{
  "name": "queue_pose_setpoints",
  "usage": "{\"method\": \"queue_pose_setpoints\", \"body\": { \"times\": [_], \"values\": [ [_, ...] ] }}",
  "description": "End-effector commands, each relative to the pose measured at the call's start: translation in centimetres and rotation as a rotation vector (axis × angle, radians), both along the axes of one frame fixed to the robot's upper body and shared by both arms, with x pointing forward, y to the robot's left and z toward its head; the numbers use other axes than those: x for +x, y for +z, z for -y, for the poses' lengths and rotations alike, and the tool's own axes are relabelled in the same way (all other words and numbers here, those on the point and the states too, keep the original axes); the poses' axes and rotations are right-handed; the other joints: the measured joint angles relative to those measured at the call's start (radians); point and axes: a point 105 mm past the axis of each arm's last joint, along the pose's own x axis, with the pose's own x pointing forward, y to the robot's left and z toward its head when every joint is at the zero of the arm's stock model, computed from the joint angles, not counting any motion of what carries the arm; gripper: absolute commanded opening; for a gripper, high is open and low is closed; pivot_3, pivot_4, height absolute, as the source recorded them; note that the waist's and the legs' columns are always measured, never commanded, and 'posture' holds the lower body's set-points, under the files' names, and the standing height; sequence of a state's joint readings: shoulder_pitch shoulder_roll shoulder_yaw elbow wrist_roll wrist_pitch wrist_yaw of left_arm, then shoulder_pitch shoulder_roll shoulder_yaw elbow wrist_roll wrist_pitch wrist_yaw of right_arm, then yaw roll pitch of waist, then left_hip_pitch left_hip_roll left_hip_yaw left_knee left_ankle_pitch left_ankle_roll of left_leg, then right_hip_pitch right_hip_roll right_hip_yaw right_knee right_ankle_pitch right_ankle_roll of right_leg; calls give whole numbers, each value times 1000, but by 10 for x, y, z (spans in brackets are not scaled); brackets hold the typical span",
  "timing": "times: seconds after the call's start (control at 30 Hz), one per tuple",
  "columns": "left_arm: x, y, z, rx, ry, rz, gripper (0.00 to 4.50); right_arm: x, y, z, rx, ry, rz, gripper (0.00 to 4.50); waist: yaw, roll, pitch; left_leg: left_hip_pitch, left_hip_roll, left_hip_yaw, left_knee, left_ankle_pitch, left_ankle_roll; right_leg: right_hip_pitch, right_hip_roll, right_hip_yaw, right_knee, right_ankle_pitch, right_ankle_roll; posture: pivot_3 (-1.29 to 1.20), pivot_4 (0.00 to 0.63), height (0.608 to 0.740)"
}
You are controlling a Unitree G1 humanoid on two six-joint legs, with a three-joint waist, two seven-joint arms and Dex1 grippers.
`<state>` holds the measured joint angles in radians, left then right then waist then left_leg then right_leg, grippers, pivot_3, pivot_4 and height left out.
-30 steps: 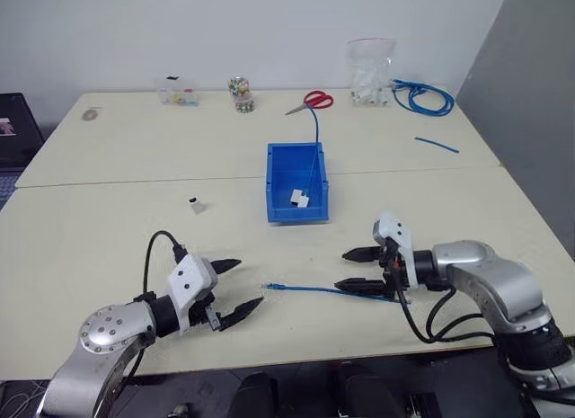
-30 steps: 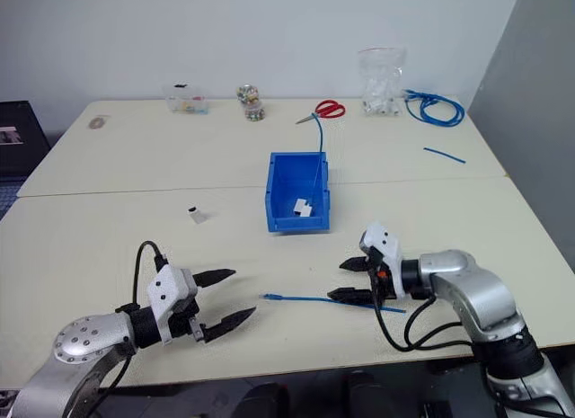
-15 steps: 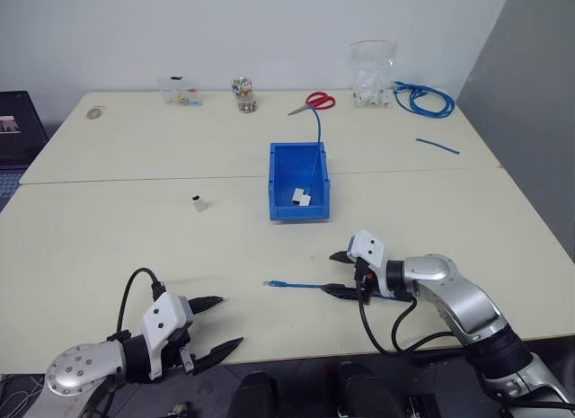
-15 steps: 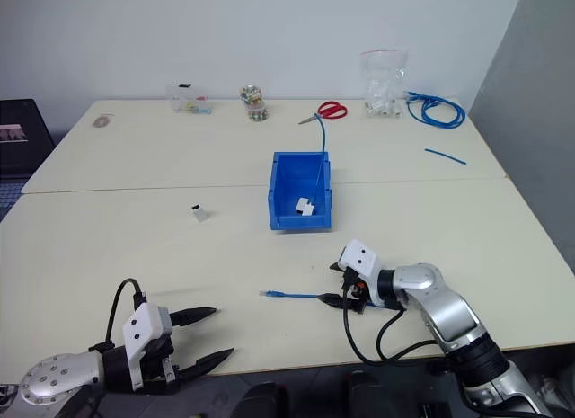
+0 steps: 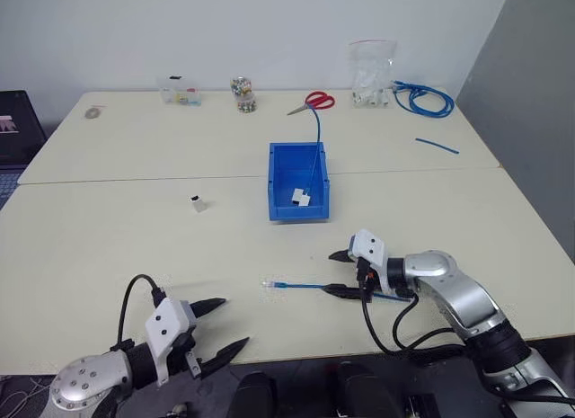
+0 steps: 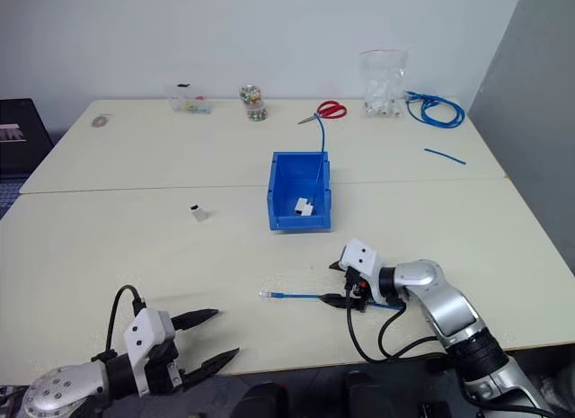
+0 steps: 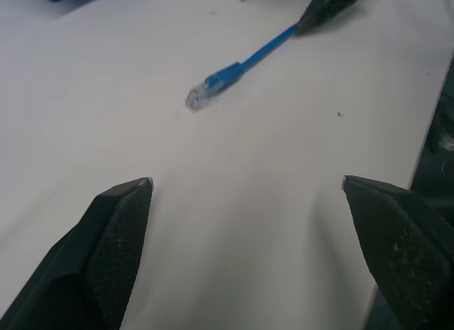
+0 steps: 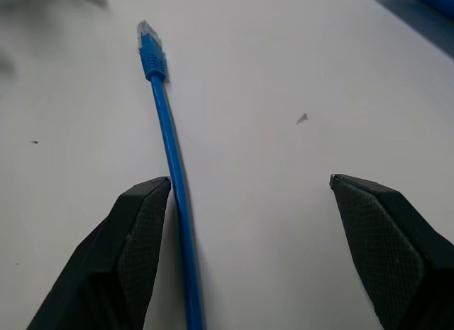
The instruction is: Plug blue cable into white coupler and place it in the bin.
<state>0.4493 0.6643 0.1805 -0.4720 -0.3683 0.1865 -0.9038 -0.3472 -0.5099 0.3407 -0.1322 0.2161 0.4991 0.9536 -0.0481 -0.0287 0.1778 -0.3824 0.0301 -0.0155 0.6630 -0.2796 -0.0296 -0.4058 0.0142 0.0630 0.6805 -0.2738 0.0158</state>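
The blue cable runs tight (image 8: 179,189) along one finger. Next, my right gripper goes up a little and puts that finger down on the cable's near side (image 8: 150,154) before it closes.
The blue cable (image 5: 301,285) lies straight on the table near the front edge, its clear plug (image 7: 201,96) pointing left. My right gripper (image 5: 329,273) is open and low over the cable's right part. The cable (image 8: 167,124) runs between the fingers, close along one finger (image 8: 142,223). My left gripper (image 5: 235,322) is open at the table's front edge, empty, a short way left of the plug. The white coupler (image 5: 196,203) stands alone left of the bin (image 5: 296,212). In the bin lies another white coupler on a short blue cable (image 5: 300,197).
Along the table's far edge stand a clear box (image 5: 178,91), a small jar (image 5: 241,93), red scissors (image 5: 318,100), a plastic bag (image 5: 371,69) and a coiled blue cable (image 5: 422,96). A short blue offcut (image 5: 437,145) lies at the right.
The camera has tilted a little. My left gripper has drawn back toward the table's front edge. My right gripper has sunk onto the table around the cable. Both have stayed open.
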Motion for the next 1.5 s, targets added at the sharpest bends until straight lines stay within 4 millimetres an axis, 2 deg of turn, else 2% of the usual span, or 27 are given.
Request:
{"method": "queue_pose_setpoints", "body": {
  "times": [0.03, 0.13, 0.23, 0.37, 0.47, 0.57, 0.67, 0.9, 1.13, 1.5],
  "values": [
    [20, 12, 6, 34, -59, 81, 4500, -4, 37, 3, 70, 11, 50, 3806, 4, 0, 0, 0, 0, 0, 0, 0, 0, 0, 0, 0, 0, 0, 0, 0, 150, 740],
    [44, 18, 8, 51, -92, 124, 4500, -6, 50, 8, 83, -10, 55, 3806, 9, 0, 0, 0, -1, -1, 0, 0, 0, 0, 1, 0, 0, 0, 0, 0, 150, 740],
    [58, 20, 8, 50, -113, 134, 4500, -6, 52, 12, 74, -34, 64, 3806, 15, 0, 0, 0, -1, 0, 0, 0, 0, 0, 1, 0, 0, 0, 0, 0, 150, 740],
    [63, 20, 6, 36, -142, 112, 4500, -8, 37, 12, 43, -56, 71, 3806, 11, 0, 0, -1, 0, 1, 0, 0, 0, -1, 1, 1, 0, 0, -1, 0, 150, 740],
    [56, 17, 1, 27, -142, 82, 4500, -8, 20, 11, 2, -54, 81, 3806, 10, 0, 0, -1, 0, 0, -1, 0, 0, -1, 1, 0, 0, 0, -2, 0, 150, 740],
    [39, 11, -1, 21, -125, 46, 4500, -6, 6, 9, -14, -54, 80, 3806, 7, 0, 0, -1, 0, 1, -1, 0, 0, -1, 0, 1, -1, 0, -1, 0, 150, 740],
    [23, 8, 2, 6, -90, 30, 4500, -7, -1, 6, -5, -43, 64, 3806, 4, 0, 0, -1, 0, 1, -1, 0, 0, -1, -1, 1, -1, 0, -1, 0, 150, 740],
    [7, 6, 11, -21, -41, 18, 4500, 0, -10, 7, -30, -33, 67, 3806, 8, -1, 0, 2, 0, 0, 0, 0, 0, 1, 0, 0, 0, 1, 0, 0, 150, 740],
    [1, 3, 13, -29, -24, 11, 4500, 4, -6, 7, -7, -34, 45, 3806, 9, -1, 0, 2, 1, 0, 0, 1, 1, 1, 1, 1, 1, 2, 0, 0, 150, 740],
    [4, 4, 15, -28, -27, 14, 4500, 3, -5, 6, 7, -48, 27, 3806, 10, -1, 0, 2, 0, 1, 0, 1, 1, 1, 1, 1, 0, 2, 0, 0, 150, 740]
  ]
}}
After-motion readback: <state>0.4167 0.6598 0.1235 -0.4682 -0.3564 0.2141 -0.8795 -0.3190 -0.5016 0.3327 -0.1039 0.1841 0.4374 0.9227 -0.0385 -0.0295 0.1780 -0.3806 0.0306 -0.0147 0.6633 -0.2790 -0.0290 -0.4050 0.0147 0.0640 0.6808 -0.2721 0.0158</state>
